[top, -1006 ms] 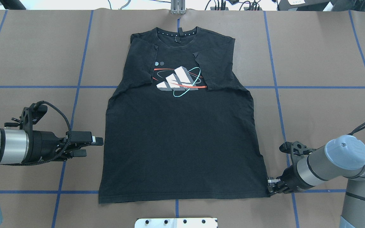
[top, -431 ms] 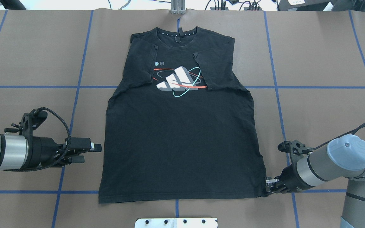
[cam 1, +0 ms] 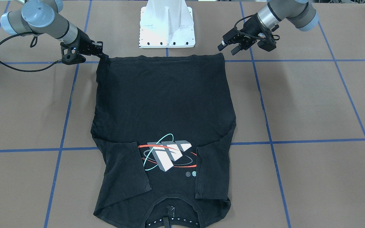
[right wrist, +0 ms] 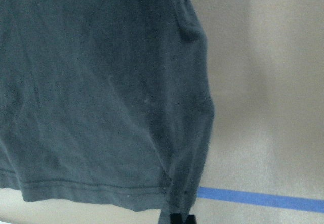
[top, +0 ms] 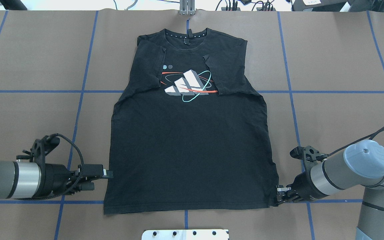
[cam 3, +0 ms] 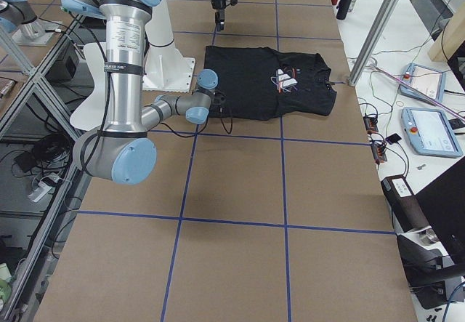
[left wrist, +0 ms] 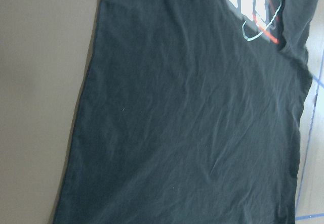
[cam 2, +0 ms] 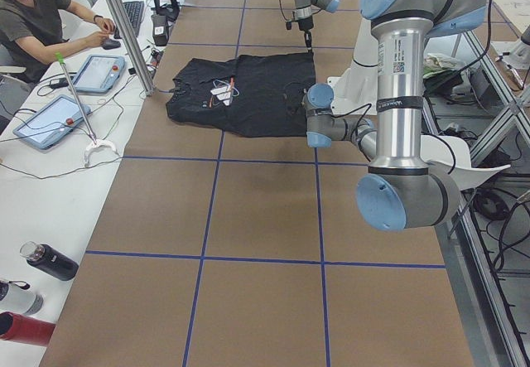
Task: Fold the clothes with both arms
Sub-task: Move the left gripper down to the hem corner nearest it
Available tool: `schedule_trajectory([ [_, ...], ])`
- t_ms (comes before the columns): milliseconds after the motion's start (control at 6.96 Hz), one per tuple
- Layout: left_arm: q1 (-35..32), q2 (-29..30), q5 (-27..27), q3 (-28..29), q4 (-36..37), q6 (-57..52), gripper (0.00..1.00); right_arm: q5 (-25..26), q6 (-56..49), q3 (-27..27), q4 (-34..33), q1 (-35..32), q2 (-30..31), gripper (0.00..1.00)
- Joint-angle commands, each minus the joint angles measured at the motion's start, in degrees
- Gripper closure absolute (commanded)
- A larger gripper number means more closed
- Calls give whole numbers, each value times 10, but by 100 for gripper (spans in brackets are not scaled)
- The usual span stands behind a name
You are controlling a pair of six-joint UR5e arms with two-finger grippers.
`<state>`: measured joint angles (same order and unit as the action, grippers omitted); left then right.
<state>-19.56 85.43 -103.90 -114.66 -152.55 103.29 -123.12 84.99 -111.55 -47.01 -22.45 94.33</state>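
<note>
The collar end (cam 1: 172, 205) is lying loose and flat, so the whole black T-shirt (cam 1: 164, 99) will move along and fold over its logo when I carry the hem.
The black T-shirt (top: 192, 150) lies flat, logo (top: 188, 85) up, both sleeves folded in over the chest and the collar at the far edge. It also shows in the front view (cam 1: 163, 101). My left gripper (top: 102, 180) is open and low beside the shirt's left edge, a little above the hem corner and holding nothing; it also shows in the front view (cam 1: 227, 48). Its wrist view shows the shirt's body (left wrist: 192, 123). My right gripper (top: 278, 197) is shut on the shirt's right hem corner (right wrist: 177, 193); in the front view it (cam 1: 101, 53) meets that corner.
The white base plate (top: 185, 234) sits just behind the hem at the near edge. Blue tape lines (top: 28, 91) cross the brown table. A metal post (top: 187, 8) stands past the collar. An operator (cam 2: 33, 19) sits at a side bench with tablets; bottles (cam 2: 50, 259) lie there.
My left gripper has moved along the shirt's left edge toward the hem, staying open. My right gripper has shifted slightly inward, with the hem corner.
</note>
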Motion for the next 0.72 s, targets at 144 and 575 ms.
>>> schedule_trajectory([
  [144, 46, 3, 44, 19, 23, 13, 1, 0, 1, 1, 19, -3, -2, 100],
  [575, 65, 9, 61, 48, 23, 14, 1, -2, 1, 1, 19, -8, -2, 100],
])
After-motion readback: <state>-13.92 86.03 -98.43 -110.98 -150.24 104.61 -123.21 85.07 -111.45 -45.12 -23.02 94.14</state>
